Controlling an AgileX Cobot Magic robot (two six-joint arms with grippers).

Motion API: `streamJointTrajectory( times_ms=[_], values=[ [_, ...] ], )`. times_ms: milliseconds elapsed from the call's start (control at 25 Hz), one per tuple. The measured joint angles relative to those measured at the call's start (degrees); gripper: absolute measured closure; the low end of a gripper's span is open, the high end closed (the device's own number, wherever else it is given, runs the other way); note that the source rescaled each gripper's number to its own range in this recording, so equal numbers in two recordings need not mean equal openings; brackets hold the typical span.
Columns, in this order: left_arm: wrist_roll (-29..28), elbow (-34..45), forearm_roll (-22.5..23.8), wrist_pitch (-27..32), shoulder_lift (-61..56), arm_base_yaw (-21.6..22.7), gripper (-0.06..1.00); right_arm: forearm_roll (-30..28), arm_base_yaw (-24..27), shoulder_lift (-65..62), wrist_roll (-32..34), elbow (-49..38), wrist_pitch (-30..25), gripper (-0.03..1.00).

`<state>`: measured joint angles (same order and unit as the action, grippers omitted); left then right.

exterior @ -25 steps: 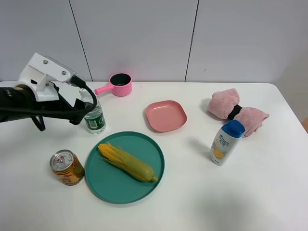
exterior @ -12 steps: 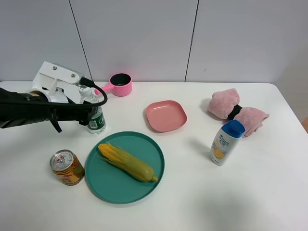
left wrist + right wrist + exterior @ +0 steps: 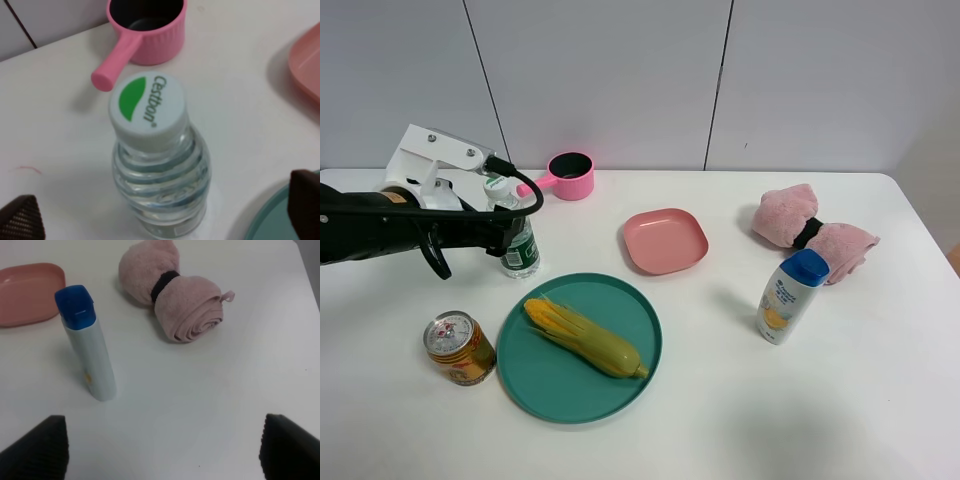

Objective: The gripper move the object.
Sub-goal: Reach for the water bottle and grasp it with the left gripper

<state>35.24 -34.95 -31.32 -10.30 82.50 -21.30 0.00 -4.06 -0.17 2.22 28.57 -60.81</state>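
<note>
Next, I lower my left gripper, level it out and bring it to the bottle's body (image 3: 164, 177) from the side, because it is tilted steeply down over the bottle's white-and-green cap (image 3: 148, 107).
The small clear water bottle (image 3: 519, 243) with a white-and-green cap (image 3: 146, 105) stands upright on the white table, left of centre. My left gripper (image 3: 506, 236) reaches in from the left, its white head above and left of the bottle. In the left wrist view the bottle (image 3: 160, 175) stands between the two black fingertips (image 3: 21, 220), which are wide apart and clear of it, so the left gripper (image 3: 162, 212) is open. My right gripper (image 3: 162, 447) is open and empty above bare table. It is out of the exterior view.
A pink pot (image 3: 567, 176) stands behind the bottle. A teal plate (image 3: 620, 385) with a corn cob (image 3: 584, 337) and a drink can (image 3: 458, 348) lie in front of it. A pink dish (image 3: 665, 240), a blue-capped white shampoo bottle (image 3: 788, 296) and a rolled pink towel (image 3: 812, 232) lie to the right.
My left gripper has moved right and dropped towards the bottle, but its jaws are still short of it. The bottle has stayed in place.
</note>
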Motion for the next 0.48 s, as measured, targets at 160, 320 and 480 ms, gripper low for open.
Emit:
streamJointTrajectory(
  times_ms=[160,320,480],
  values=[
    [0.0,0.0,0.44,0.0,0.0,0.0,-0.05,0.0,0.0,0.0,0.0,0.0,0.0,-0.03],
    [-0.48,0.0,1.88,0.0,0.0,0.0,-0.05,0.0,0.0,0.0,0.0,0.0,0.0,-0.03],
    [-6.22,0.0,8.26,-0.28,0.0,0.0,-0.05,0.0,0.0,0.0,0.0,0.0,0.0,-0.03]
  ],
)
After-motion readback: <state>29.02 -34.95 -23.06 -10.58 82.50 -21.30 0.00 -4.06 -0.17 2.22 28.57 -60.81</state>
